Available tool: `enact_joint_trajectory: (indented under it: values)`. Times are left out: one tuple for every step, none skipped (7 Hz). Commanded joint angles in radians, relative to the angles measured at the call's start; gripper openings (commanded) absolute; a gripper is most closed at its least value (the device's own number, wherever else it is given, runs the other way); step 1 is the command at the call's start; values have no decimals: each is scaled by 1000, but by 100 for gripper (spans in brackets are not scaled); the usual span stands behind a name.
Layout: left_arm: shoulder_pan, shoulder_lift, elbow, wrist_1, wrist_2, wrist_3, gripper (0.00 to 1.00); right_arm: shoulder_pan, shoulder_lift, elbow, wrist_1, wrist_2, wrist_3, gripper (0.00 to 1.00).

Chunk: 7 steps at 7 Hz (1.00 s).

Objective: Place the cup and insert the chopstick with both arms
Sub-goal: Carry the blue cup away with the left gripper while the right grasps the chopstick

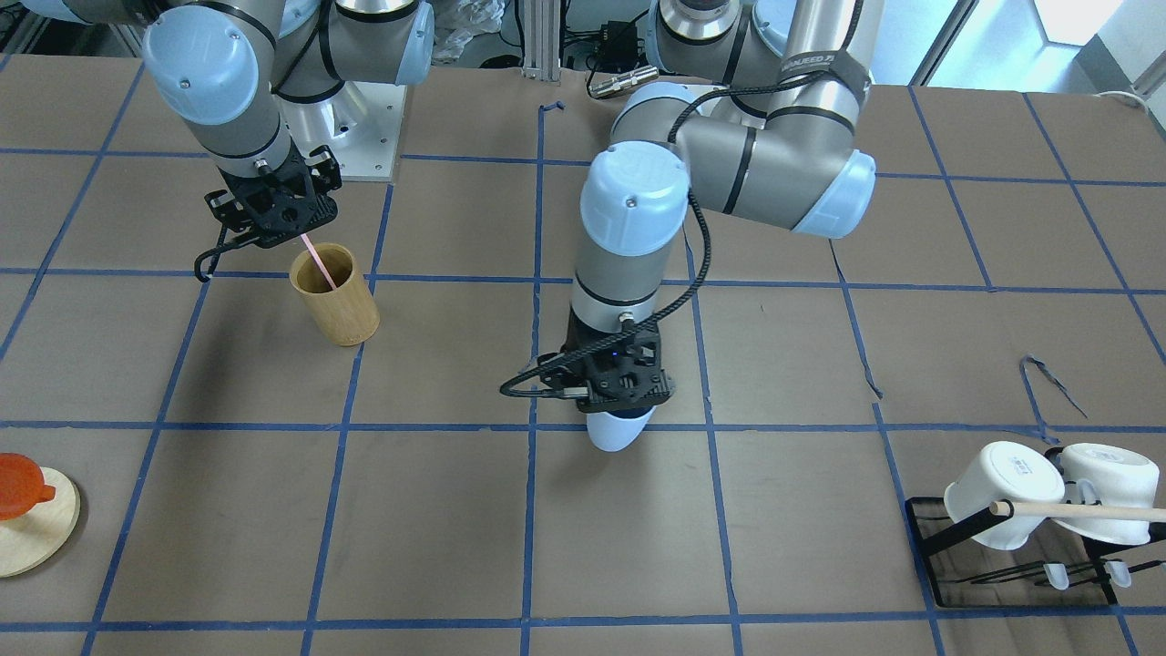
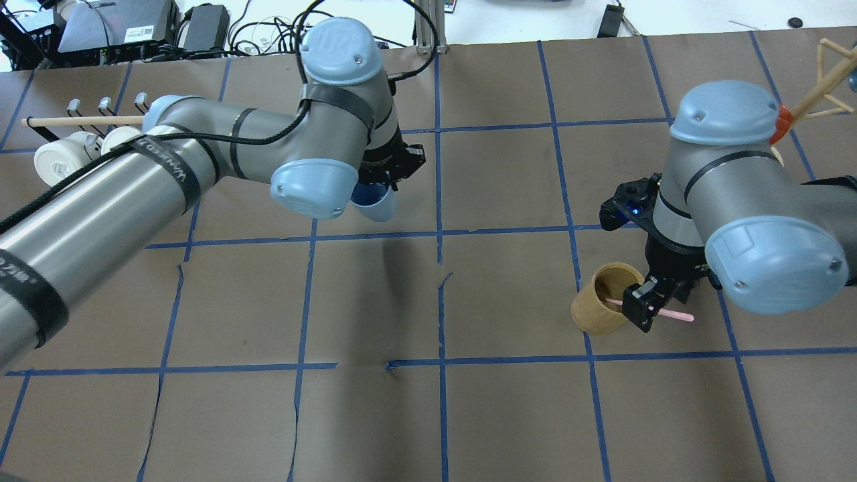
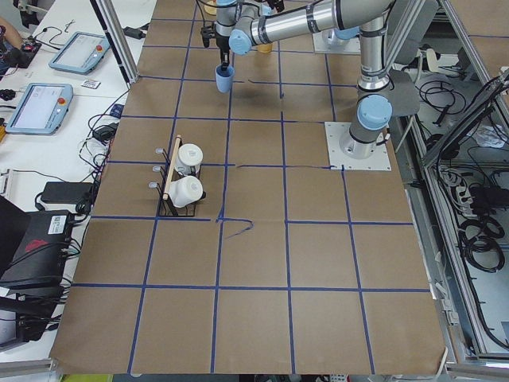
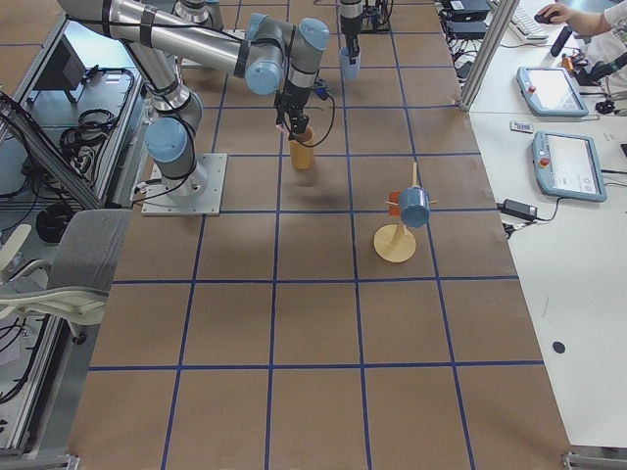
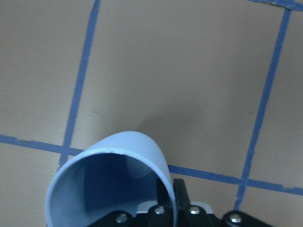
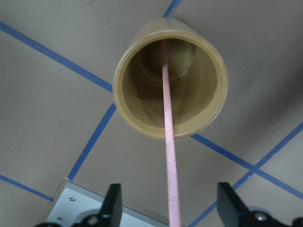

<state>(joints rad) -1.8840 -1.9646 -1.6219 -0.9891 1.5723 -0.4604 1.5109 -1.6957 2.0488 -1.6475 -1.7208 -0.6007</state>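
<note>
The light-blue cup (image 1: 615,431) is up above the table (image 1: 510,481), so next my left gripper puts it down and moves off before my right gripper brings the pink chopstick.
My left gripper (image 1: 624,392) is shut on the rim of the light-blue cup (image 1: 618,434) and holds it tilted a little above the table's middle. The cup also shows in the overhead view (image 2: 375,204) and the left wrist view (image 5: 118,161), mouth towards the camera. The pink chopstick (image 6: 168,142) leans in the tan bamboo holder (image 6: 208,109), its lower end inside. My right gripper (image 6: 170,203) is just above the holder (image 1: 342,310), its fingers (image 6: 113,203) spread wide on either side of the stick and not touching it.
A black rack (image 1: 1011,556) with two white mugs (image 1: 1002,497) and a wooden rod (image 1: 1084,512) stands at my left. A round wooden stand (image 1: 32,538) with an orange piece (image 1: 18,487) is at my right. Blue tape lines grid the brown table.
</note>
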Motion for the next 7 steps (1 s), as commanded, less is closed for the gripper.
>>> enact_joint_trajectory:
  values:
    - [-61, -106, 86, 97, -8, -24, 0, -26, 8, 1, -5, 3, -2, 34]
    - [-81, -141, 126, 104, -40, -24, 0, -52, 10, 2, 0, 9, -5, 28]
    - [-93, -163, 135, 104, -35, -17, 0, -55, 8, 1, 3, 16, -1, 22]
    - [-93, -172, 137, 104, -29, -11, 0, -55, 10, -1, 3, 18, -1, 4]
    - [-93, -183, 145, 107, -20, 5, 89, -55, 10, -5, 9, 24, 4, 0]
    - [-92, -185, 154, 107, -17, 18, 100, -55, 7, -10, 11, 67, 10, 0]
    - [-92, -189, 168, 107, -17, 16, 100, -54, 2, -13, 11, 85, 21, 0]
